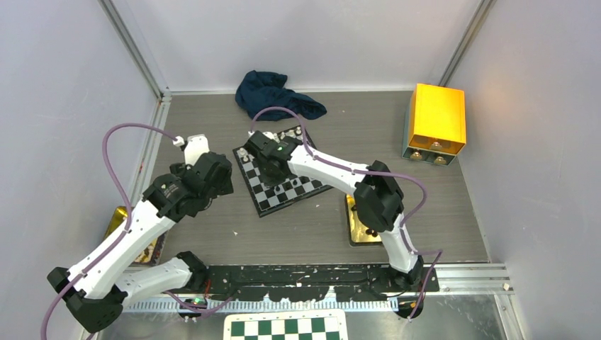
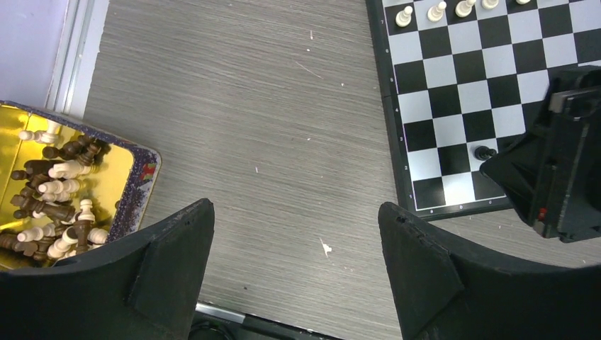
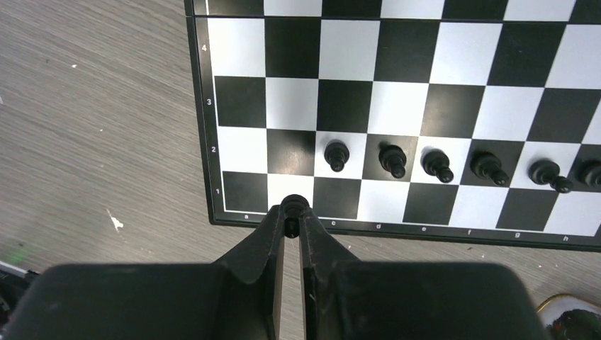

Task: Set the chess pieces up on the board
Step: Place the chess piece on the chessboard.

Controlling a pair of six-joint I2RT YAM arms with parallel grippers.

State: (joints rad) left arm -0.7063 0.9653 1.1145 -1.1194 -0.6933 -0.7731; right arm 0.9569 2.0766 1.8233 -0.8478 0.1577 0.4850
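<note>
My right gripper should keep lowering the black chess piece (image 3: 293, 206) until it stands on the empty dark square (image 3: 290, 151) beside the pawns, because the piece hangs upright in line with that square.
The small black-and-white board (image 1: 283, 185) lies mid-table; it also shows in the right wrist view (image 3: 418, 85) and the left wrist view (image 2: 489, 78). My right gripper (image 3: 291, 212) is shut on a black chess piece (image 3: 291, 207) held over the board's near edge by the b-file. Several black pawns (image 3: 393, 161) stand in row 2. White pieces (image 2: 436, 10) stand along the far side, and one black pawn (image 2: 484, 152) shows beside the right arm. My left gripper (image 2: 296, 234) is open and empty over bare table left of the board.
A gold tray (image 2: 120, 170) with loose black and white pieces (image 2: 53, 191) sits at the left. Another gold tray (image 1: 358, 230) lies under the right arm. A blue cloth (image 1: 273, 93) and a yellow box (image 1: 436, 120) are at the back. A green-and-white board (image 1: 283, 327) lies at the near edge.
</note>
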